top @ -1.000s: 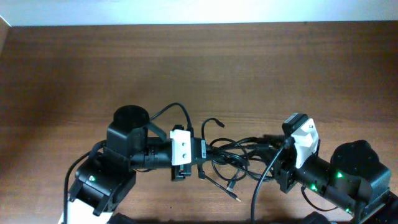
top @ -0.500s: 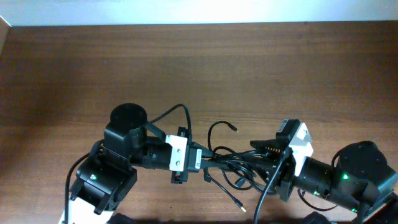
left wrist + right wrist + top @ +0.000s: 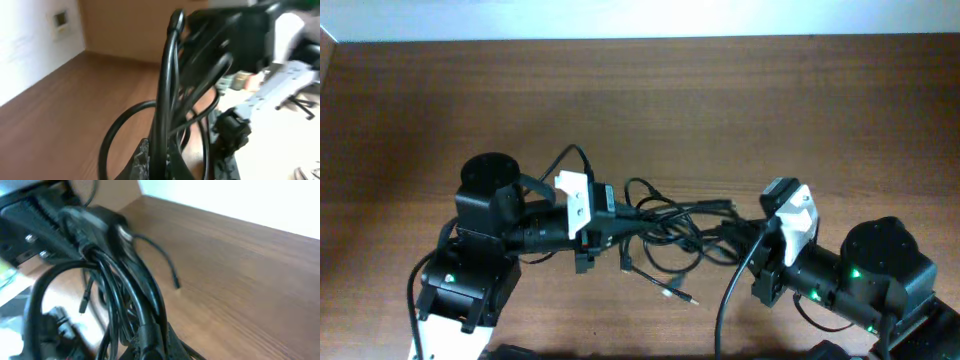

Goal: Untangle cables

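The cables stretch between my grippers with their loops still crossed (image 3: 682,240), so next I ease my right gripper back toward my left gripper (image 3: 652,214) and grip them elsewhere.
The cables (image 3: 670,225) are a knot of thin black cords strung between my two grippers near the table's front. The left gripper (image 3: 610,214) is shut on the bundle's left end, and the right gripper (image 3: 745,233) is shut on its right end. One plug end (image 3: 692,298) trails toward the front, and another cord tip (image 3: 730,205) points right. In the left wrist view the cables (image 3: 165,100) rise straight out of the shut left gripper (image 3: 160,167). In the right wrist view the cables (image 3: 125,290) run out of the shut right gripper (image 3: 156,342), one loose tip (image 3: 176,284) hanging free.
The brown wooden table (image 3: 720,100) stretches back to a pale wall strip at the top. The left arm's base (image 3: 470,285) and the right arm's base (image 3: 875,270) stand at the front corners. A thick arm wire (image 3: 735,290) loops by the right wrist.
The right gripper has shut on the cables. The left arm has drawn back to the left and away, and the bundle has moved left and stretched out between the two grippers.
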